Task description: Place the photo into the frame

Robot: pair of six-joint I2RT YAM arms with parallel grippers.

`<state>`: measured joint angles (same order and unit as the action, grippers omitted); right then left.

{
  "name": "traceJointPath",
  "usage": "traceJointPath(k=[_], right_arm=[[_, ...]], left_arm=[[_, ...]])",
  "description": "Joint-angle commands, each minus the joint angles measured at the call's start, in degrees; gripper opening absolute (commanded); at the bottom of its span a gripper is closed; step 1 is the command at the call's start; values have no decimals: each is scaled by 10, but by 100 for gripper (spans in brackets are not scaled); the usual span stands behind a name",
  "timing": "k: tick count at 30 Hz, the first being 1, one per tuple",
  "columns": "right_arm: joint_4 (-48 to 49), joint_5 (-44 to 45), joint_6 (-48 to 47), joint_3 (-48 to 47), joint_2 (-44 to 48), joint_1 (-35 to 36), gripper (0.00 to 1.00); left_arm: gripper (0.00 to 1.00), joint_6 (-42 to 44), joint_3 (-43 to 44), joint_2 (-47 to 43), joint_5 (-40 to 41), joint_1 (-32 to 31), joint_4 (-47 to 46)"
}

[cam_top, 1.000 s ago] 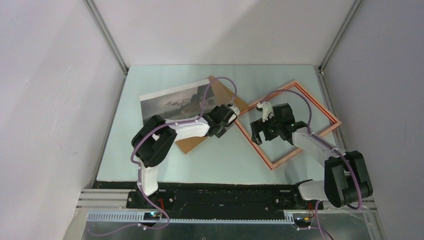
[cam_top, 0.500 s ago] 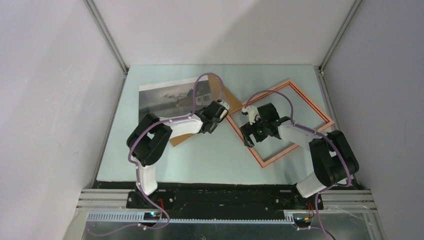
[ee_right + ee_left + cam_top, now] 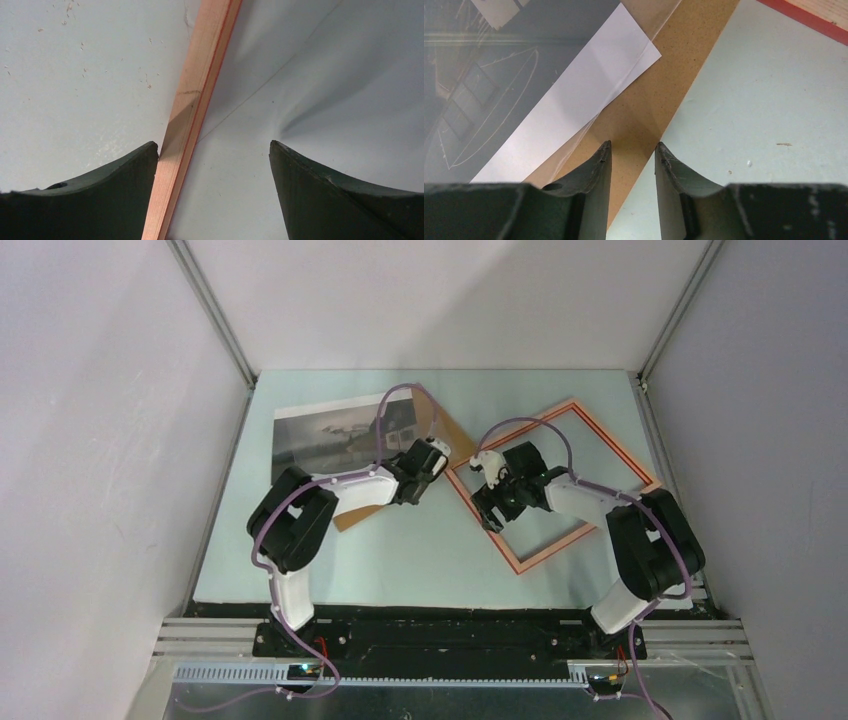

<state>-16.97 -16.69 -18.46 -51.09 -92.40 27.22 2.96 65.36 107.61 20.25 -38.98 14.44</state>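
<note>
The backing board's corner (image 3: 470, 447) is too close to the frame's side, so the robot's left gripper should take hold of the backing board's edge (image 3: 642, 167) and pull it clear before the robot turns the frame.
The photo (image 3: 320, 435), a grey landscape print with white margins, lies at the back left on the brown backing board (image 3: 352, 517). The frame (image 3: 617, 442) lies flat to the right, pale wood side up. My left gripper (image 3: 435, 453) is over the board's right edge. In the left wrist view its jaws (image 3: 631, 150) are narrowly open and straddle the board edge (image 3: 674, 65), with the photo (image 3: 574, 100) to the left. My right gripper (image 3: 487, 510) is open over the frame's left rail. In the right wrist view (image 3: 215, 147) its left finger (image 3: 125, 185) touches the rail (image 3: 192, 110).
A red corner of the frame (image 3: 809, 17) shows at the top right of the left wrist view. White enclosure walls and metal posts (image 3: 215, 315) bound the pale green table (image 3: 420, 550). The two grippers are close together at mid-table.
Both grippers moved left. The frame slid left with the right gripper. The board and photo shifted a little left and back with the left gripper.
</note>
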Motion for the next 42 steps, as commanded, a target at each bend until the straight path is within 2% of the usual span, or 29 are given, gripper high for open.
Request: traceJointPath(k=[1, 5, 9, 12, 14, 16, 19, 22, 26, 30, 35, 42], right_arm=[[-23, -9, -38, -32, -24, 14, 85], [-39, -6, -54, -41, -42, 29, 82], [-46, -2, -59, -49, -55, 36, 79], [-50, 1, -57, -53, -60, 37, 78], [-51, 3, -56, -56, -62, 37, 77], [-51, 3, -54, -55, -63, 36, 76], [-54, -4, -48, -56, -64, 29, 76], [-63, -21, -38, -56, -69, 16, 76], [-71, -41, -29, -56, -70, -3, 75], [-87, -58, -17, -55, -76, -13, 73], [-122, -82, 3, -75, -94, -29, 70], [-138, -109, 16, -83, -112, -40, 65]], left_arm=[[26, -46, -7, -34, -50, 8, 13], [22, -46, 1, -45, -57, 8, 17], [11, -48, 9, -54, -62, 5, 22], [8, -45, 11, -58, -61, 1, 22], [12, -41, 13, -59, -60, -3, 23], [24, -34, 14, -57, -51, -10, 22], [48, -31, 19, -48, -23, -18, 15], [65, -14, 20, -36, -3, -23, 3], [76, 12, 19, -21, 37, -33, -26], [78, 46, 9, -4, 90, -49, -74], [76, 88, 10, 20, 155, -72, -128], [65, 127, 18, 50, 205, -86, -172]])
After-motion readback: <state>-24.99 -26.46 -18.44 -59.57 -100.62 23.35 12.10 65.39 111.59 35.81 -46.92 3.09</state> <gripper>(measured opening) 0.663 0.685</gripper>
